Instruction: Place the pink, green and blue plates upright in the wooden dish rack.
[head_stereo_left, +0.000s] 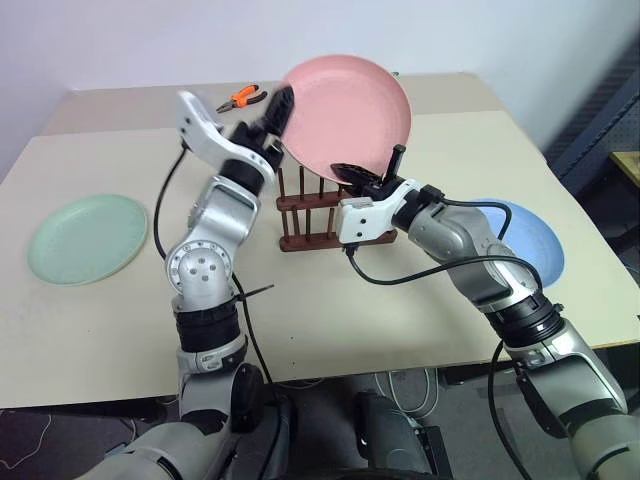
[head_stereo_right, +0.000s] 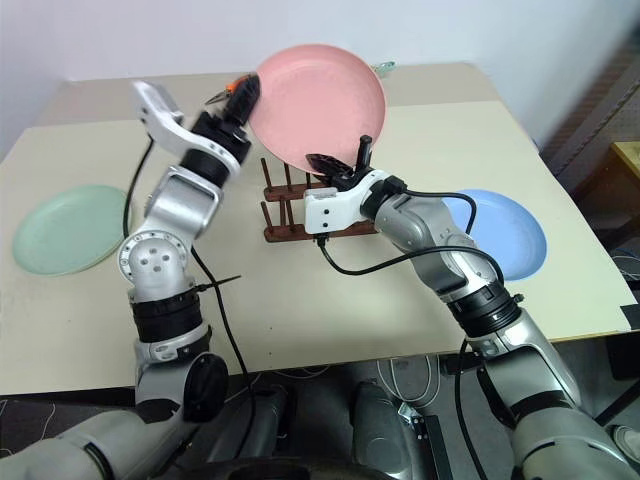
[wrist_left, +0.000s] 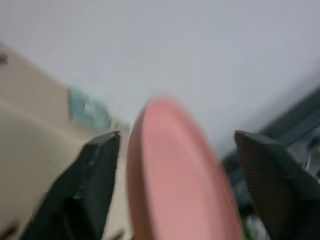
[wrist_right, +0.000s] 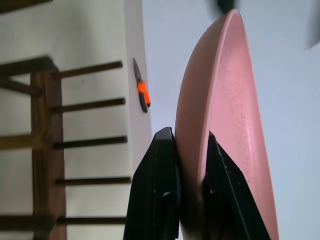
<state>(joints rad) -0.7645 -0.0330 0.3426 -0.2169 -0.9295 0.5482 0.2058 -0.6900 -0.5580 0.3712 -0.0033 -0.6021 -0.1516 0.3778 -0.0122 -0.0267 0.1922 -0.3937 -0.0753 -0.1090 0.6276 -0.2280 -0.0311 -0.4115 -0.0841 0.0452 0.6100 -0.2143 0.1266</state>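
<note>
The pink plate (head_stereo_left: 348, 115) reaches across the row of pegs. My right gripper should turn it crosswise before lowering it into the gap nearest the blue plate.
The pink plate (head_stereo_left: 345, 115) stands on edge in the air above the wooden dish rack (head_stereo_left: 305, 215) at the middle of the table. My right gripper (wrist_right: 192, 150) is shut on its lower rim, one finger on each face. At the plate's left rim my left gripper (head_stereo_left: 280, 105) is open, its fingers (wrist_left: 95, 175) straddling the rim with gaps on both sides. The rack's pegs (wrist_right: 90, 105) hold nothing. The green plate (head_stereo_left: 88, 238) lies flat at the table's left. Flat at the right lies the blue plate (head_stereo_left: 525, 235), partly behind my right arm.
Orange-handled pliers (head_stereo_left: 240, 97) lie near the table's far edge, behind my left gripper. The beige table (head_stereo_left: 400, 310) has bare room in front of the rack. A dark frame (head_stereo_left: 600, 130) stands beyond the table's right edge.
</note>
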